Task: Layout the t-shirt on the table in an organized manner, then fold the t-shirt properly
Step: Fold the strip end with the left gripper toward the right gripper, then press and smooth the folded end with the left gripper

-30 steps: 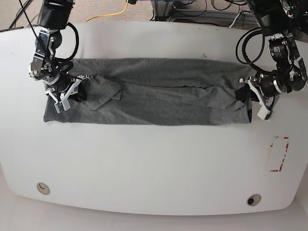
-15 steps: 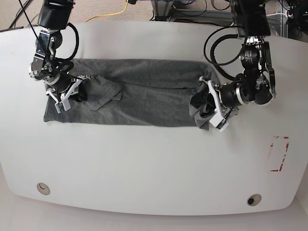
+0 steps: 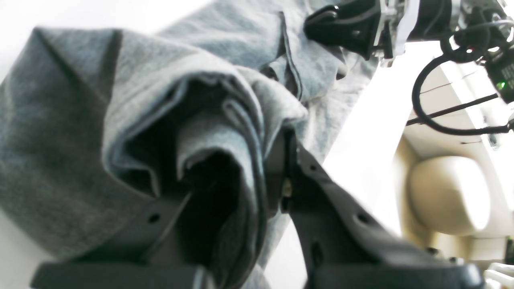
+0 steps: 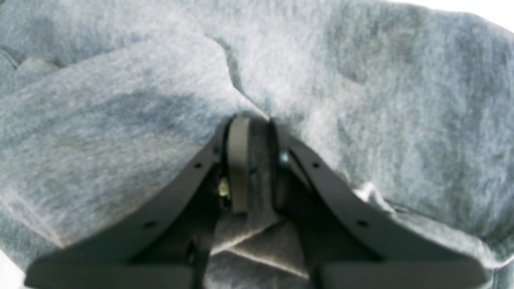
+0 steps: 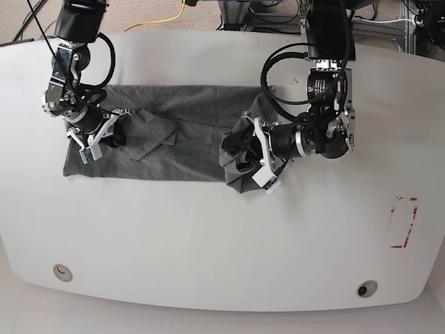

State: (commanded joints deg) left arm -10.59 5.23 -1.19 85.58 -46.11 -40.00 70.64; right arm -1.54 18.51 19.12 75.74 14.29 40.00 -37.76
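The t-shirt's lifted end is bunched up in my left gripper's fingers, so next I open them to put it down and then flatten the fold at the t-shirt's middle.
The heather-grey t-shirt lies as a long folded band across the far half of the white table. Its right end is lifted and bunched up near the middle. My left gripper is shut on that bunched end; in the left wrist view the folded cloth fills the space between the black fingers. My right gripper is shut on the shirt's left end; in the right wrist view a fold of grey fabric is pinched between the pads.
A red dashed rectangle mark sits near the table's right edge. Two round holes lie along the front edge. Cables and equipment frames stand beyond the far edge.
My left gripper has carried the shirt's right end leftward, from the right side to the middle, folding the band over itself. The right gripper has stayed still on the left end.
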